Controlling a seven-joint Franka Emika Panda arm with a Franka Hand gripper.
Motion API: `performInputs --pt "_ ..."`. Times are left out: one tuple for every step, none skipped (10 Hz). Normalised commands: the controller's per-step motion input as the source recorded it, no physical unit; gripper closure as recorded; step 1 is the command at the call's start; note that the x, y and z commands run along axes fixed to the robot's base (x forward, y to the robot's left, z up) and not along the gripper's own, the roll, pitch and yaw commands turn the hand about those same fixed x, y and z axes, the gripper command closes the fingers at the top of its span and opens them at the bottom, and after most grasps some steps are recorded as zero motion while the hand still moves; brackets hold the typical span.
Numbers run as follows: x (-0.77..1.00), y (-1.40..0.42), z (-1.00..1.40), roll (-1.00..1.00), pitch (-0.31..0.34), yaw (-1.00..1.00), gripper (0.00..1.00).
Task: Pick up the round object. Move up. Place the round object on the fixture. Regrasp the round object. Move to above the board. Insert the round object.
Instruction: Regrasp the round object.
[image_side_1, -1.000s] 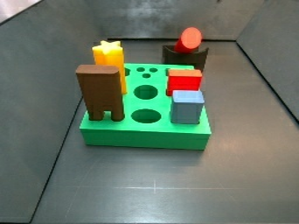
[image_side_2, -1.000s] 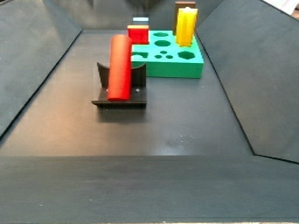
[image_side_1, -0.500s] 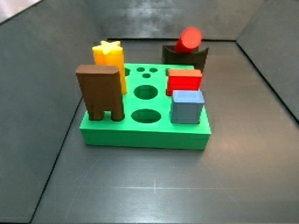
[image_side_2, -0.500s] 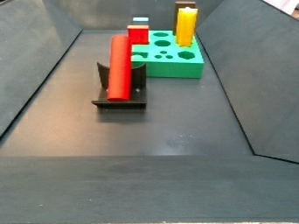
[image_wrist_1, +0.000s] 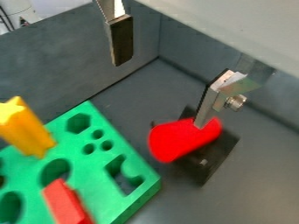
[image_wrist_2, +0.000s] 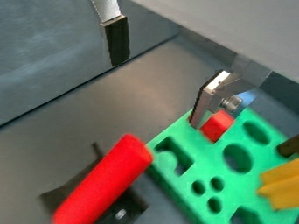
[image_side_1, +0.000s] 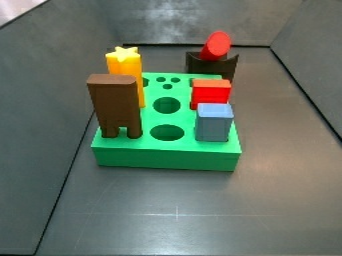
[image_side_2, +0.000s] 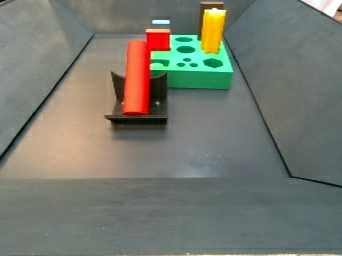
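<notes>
I expect the round object (image_side_1: 215, 46) to come free and the dark fixture to stay in place when I lift, because the notch (image_side_1: 211, 60) is curved and open at the top.
The round object, a long red peg, lies on its side in the notch of the dark fixture in both side views: peg (image_side_1: 217, 44) (image_side_2: 136, 72), fixture (image_side_1: 214, 66) (image_side_2: 136, 114). The green board (image_side_1: 167, 158) (image_side_2: 201, 76) lies just beside the fixture. The gripper (image_wrist_1: 167, 74) (image_wrist_2: 163, 72) shows only in the wrist views. It is open and empty, above the peg (image_wrist_1: 181, 140) (image_wrist_2: 105, 179), its fingers wide apart and clear of it. The fixture (image_wrist_1: 212, 159) and board (image_wrist_1: 138, 171) (image_wrist_2: 267, 138) lie below it.
On the board stand a tall brown arch-legged block (image_side_1: 116, 105), a yellow star block (image_side_1: 124, 63), a red cube (image_side_1: 211, 94) and a blue-grey block (image_side_1: 214, 122). Two round holes (image_side_1: 167, 104) are open. Sloped grey walls enclose the floor.
The peg on the fixture looks unchanged in both side views. Nothing else has moved.
</notes>
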Motion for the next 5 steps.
performInputs --pt "0.00 -0.01 0.01 1.00 0.021 0.03 0.00" --pt "0.00 -0.01 0.01 1.00 0.024 0.03 0.00" --pt "0.01 -0.02 0.01 1.00 0.032 0.03 0.00" --pt "0.03 -0.02 0.00 1.00 0.041 0.04 0.00" --pt "0.04 -0.03 0.00 1.00 0.049 0.04 0.00"
